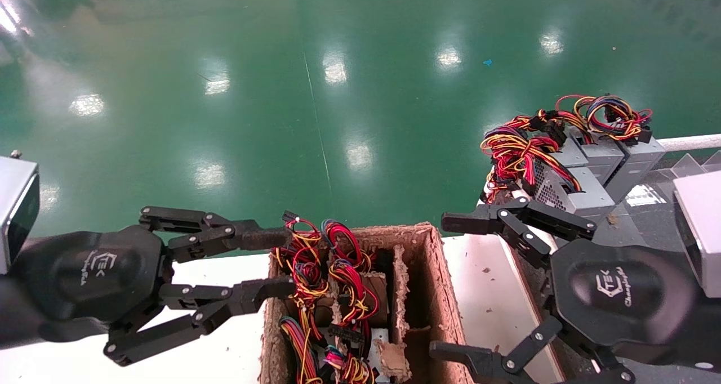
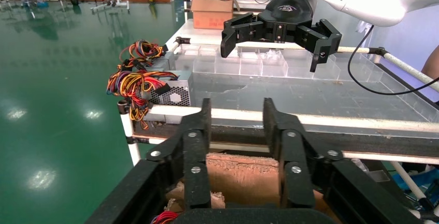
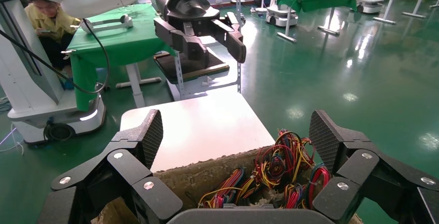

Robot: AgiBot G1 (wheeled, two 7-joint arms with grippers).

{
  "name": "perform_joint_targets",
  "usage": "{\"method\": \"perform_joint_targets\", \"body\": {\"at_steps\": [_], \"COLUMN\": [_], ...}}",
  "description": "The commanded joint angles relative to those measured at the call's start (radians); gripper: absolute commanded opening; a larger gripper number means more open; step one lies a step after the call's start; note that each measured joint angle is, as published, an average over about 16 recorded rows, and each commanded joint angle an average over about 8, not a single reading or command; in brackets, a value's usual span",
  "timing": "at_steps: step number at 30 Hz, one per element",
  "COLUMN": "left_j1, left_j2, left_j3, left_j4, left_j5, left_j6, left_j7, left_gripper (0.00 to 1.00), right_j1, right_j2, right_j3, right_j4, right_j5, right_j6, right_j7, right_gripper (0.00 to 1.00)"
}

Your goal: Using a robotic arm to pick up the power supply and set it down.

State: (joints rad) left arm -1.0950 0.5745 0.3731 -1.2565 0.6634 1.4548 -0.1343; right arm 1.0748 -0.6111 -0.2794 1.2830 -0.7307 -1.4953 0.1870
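The box's wire bundle (image 1: pixel 353 369) will pull its power supply up with it, hanging, when I lift the bundle, because wires on the bench (image 1: pixel 573 183) lead into grey power supplies.
Several power supplies stand in a brown cardboard box (image 1: pixel 434 271), their red, yellow and black wire bundles (image 1: pixel 315 271) sticking up; the bundles also show in the right wrist view (image 3: pixel 279 169). More grey power supplies (image 1: pixel 586 175) lie in a row on the dark bench at the right, seen too in the left wrist view (image 2: pixel 173 93). My left gripper (image 1: pixel 280 263) is half open and opening at the box's left rim, its fingertips beside the wires and holding nothing. My right gripper (image 1: pixel 439 285) hangs wide open and empty just right of the box.
The box sits on a white table (image 1: pixel 236 350), with pulp dividers (image 1: pixel 400 294) inside it. The dark bench (image 2: pixel 321 97) has a white rail (image 1: pixel 690 142) and clear partitions (image 2: pixel 243 66). Green floor lies beyond. Each wrist view shows the other gripper farther off.
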Motion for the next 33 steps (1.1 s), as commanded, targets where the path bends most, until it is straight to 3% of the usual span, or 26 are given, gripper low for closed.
{"method": "perform_joint_targets", "body": {"at_steps": [1, 14, 22, 33], "left_j1": [0.000, 0.000, 0.000, 0.000], "left_j2": [0.000, 0.000, 0.000, 0.000], "left_j3": [0.000, 0.000, 0.000, 0.000], "left_j4": [0.000, 0.000, 0.000, 0.000], "left_j5": [0.000, 0.000, 0.000, 0.000], "left_j6": [0.000, 0.000, 0.000, 0.000], "left_j7": [0.000, 0.000, 0.000, 0.000], "left_gripper": [0.00, 0.01, 0.99, 1.00], "right_j1": [0.000, 0.000, 0.000, -0.006], "right_j2": [0.000, 0.000, 0.000, -0.011], "right_j3": [0.000, 0.000, -0.001, -0.033], "right_j4": [0.000, 0.000, 0.000, 0.014], "right_j5": [0.000, 0.000, -0.001, -0.083], "right_j6": [0.000, 0.000, 0.000, 0.043], "right_j7": [0.000, 0.000, 0.000, 0.004], "right_gripper": [1.00, 1.00, 1.00, 1.00]}}
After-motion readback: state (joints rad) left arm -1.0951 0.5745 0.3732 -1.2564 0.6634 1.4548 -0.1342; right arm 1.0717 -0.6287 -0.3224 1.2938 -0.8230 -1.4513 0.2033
